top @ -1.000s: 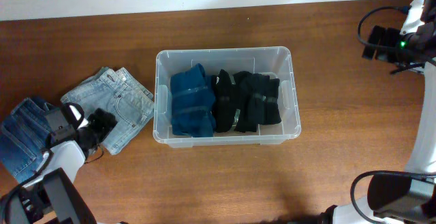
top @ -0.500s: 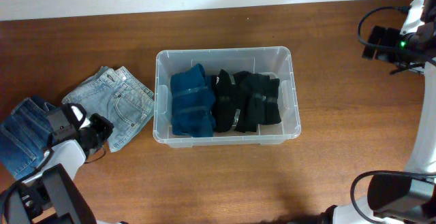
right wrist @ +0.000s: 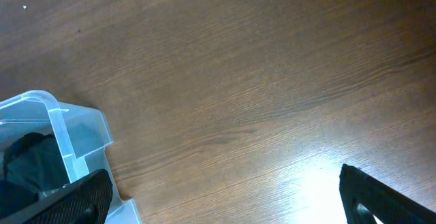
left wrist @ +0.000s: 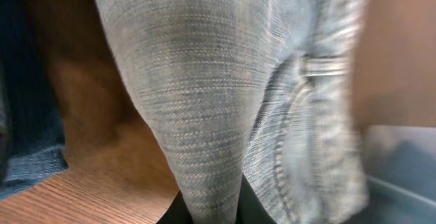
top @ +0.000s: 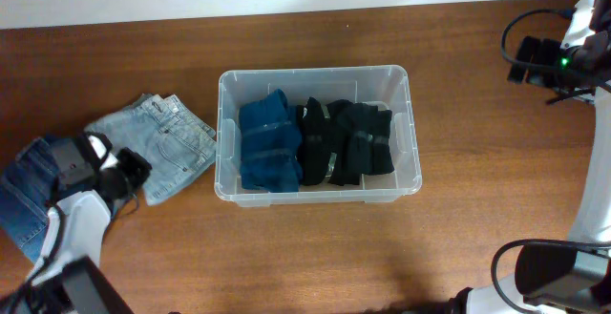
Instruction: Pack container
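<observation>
My left gripper should lower the jeans, open and take a deeper bunch of denim before it lifts them, because it is pinching only a narrow fold of the light-blue jeans.
The container, a clear bin, stands mid-table holding a folded blue garment and black garments. Left of it lie light-blue jeans, and my left gripper is shut on their near edge. In the left wrist view the denim rises in a pinched fold from between the jaws of the left gripper. My right gripper hangs open at the far right. Its dark fingers frame bare wood, with a corner of the container at the left.
A second, dark-blue pair of jeans lies at the table's left edge, beside my left arm, and shows as dark-blue denim in the left wrist view. The bin's wall shows to the right of the held denim.
My left gripper has shut on the near edge of the light-blue jeans and drawn back a little to the left, lifting the cloth. The right arm has not moved.
</observation>
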### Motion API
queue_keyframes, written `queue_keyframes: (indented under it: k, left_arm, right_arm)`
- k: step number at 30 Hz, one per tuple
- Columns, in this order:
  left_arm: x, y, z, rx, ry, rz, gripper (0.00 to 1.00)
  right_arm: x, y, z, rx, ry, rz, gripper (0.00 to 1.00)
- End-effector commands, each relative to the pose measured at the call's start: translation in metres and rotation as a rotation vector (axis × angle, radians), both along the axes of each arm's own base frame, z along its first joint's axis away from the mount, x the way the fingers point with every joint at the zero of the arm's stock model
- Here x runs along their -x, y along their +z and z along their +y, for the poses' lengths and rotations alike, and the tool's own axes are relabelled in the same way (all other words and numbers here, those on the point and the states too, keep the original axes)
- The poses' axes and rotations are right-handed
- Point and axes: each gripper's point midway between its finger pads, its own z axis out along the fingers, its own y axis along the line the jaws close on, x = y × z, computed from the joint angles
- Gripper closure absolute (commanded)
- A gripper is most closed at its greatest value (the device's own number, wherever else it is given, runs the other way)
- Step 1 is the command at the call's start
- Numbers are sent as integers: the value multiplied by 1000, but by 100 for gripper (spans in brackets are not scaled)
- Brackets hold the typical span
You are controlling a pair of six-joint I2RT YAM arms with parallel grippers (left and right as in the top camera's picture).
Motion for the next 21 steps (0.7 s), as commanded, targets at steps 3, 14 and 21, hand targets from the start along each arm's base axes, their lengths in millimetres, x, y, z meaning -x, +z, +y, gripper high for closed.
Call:
queue_keyframes:
  k: [3,14,21]
  left_arm:
    - [-23,82,8,-103,-35,-196,99]
    - [-23,123,8,-146,-34,-289,99]
    - [-16,117,6,-130,-33,-251,99]
  right_arm:
    - [-1,0,-2,1,-10,-1,2]
    - [-1,0,-2,1,-10,-1,1]
    - [-2,0,-2,1,-10,0,2]
